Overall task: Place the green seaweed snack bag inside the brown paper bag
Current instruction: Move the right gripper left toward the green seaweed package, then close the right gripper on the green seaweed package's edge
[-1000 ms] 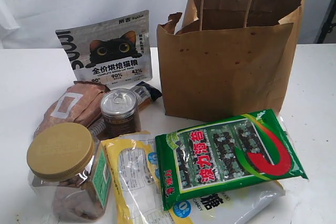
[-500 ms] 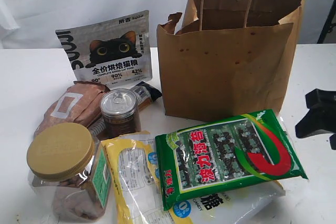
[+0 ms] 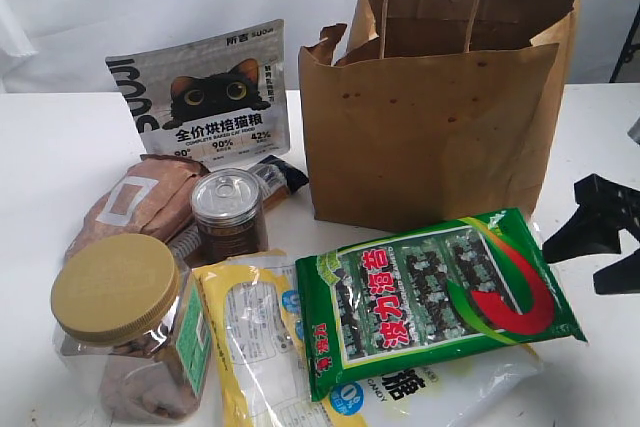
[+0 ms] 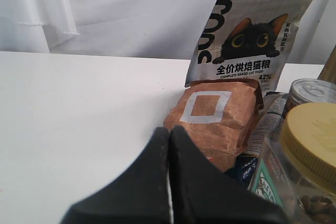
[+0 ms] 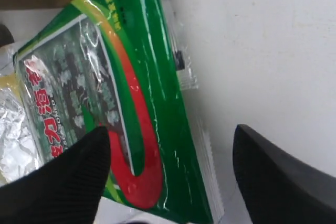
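Observation:
The green snack bag [image 3: 436, 297] is straight and tight across the candy packet, so it will stay flat when I lift the snack bag's end.
The green seaweed snack bag [image 3: 440, 297] lies flat at the front of the table, its red curved band toward the right; it also fills the right wrist view [image 5: 126, 103]. Behind it stands the brown paper bag [image 3: 440, 117], upright with its mouth open and cord handles up. My right gripper [image 3: 592, 237] is open, hovering at the right end of the snack bag; in its own view [image 5: 170, 166] the jaws straddle the bag's sealed edge without touching. My left gripper [image 4: 169, 140] is shut and empty; the exterior view does not show it.
A cat-food pouch [image 3: 205, 97] stands at the back left. Nearby are a pinkish-brown pouch [image 3: 135, 202], a small can [image 3: 228, 212], a gold-lidded jar [image 3: 125, 322] and a clear-and-yellow candy packet [image 3: 255, 347] partly under the snack bag.
My right gripper came into the exterior view from the right edge and has moved left and slightly down toward the snack bag's right end. Nothing else moved.

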Motion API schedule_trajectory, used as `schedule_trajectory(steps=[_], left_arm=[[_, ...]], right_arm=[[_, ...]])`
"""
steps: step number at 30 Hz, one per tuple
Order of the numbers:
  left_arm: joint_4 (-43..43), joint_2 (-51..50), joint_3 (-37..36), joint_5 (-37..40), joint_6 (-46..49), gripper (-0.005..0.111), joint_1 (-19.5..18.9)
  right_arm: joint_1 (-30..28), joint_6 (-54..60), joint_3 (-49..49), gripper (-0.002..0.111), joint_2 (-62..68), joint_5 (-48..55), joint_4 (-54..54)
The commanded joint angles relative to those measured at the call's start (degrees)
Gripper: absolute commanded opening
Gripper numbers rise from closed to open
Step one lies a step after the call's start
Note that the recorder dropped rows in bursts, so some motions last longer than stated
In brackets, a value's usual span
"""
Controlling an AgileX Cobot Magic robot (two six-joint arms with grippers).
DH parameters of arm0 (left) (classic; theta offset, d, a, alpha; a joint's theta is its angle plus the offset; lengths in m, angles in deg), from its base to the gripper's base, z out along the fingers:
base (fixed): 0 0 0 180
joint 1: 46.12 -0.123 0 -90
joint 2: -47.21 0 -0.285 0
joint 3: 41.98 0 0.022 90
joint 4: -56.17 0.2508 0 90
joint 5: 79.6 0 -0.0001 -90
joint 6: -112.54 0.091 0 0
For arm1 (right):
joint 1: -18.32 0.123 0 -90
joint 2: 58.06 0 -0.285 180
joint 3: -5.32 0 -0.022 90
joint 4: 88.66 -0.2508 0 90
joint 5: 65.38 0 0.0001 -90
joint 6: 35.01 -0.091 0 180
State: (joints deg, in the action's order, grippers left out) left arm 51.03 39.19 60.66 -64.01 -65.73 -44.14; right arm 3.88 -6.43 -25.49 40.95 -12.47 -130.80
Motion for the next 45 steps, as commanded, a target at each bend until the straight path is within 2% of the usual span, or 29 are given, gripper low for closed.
schedule_trajectory(steps=[1, 8, 15, 20, 28, 36, 45], left_arm=[[0.2, 0.2, 0.1, -0.3, 0.3, 0.0, 0.2], [0.2, 0.2, 0.1, -0.3, 0.0, 0.0, 0.2], [0.2, 0.2, 0.1, -0.3, 0.0, 0.0, 0.2], [0.2, 0.2, 0.1, -0.3, 0.2, 0.0, 0.2], [0.2, 0.2, 0.1, -0.3, 0.2, 0.0, 0.2], [0.2, 0.2, 0.1, -0.3, 0.0, 0.0, 0.2], [0.2, 0.2, 0.1, -0.3, 0.2, 0.0, 0.2]], right_arm=[[-3.4, 7.4, 0.2, 0.062, 5.5, 1.5, -5.7], [-4.2, 17.7, 0.2, 0.062, 12.1, 5.8, -15.9], [-4.2, 18.4, 0.2, 0.062, 15.0, 6.4, -17.7], [-4.2, 22.6, 0.2, 0.061, 15.0, 10.5, -22.0], [-3.4, 22.6, 0.2, 0.054, 15.0, 11.3, -22.8], [0.0, 22.2, 0.2, 0.054, 15.0, 11.0, -21.4], [0.4, 21.7, -2.2, 0.052, 15.0, 7.8, -21.3]])
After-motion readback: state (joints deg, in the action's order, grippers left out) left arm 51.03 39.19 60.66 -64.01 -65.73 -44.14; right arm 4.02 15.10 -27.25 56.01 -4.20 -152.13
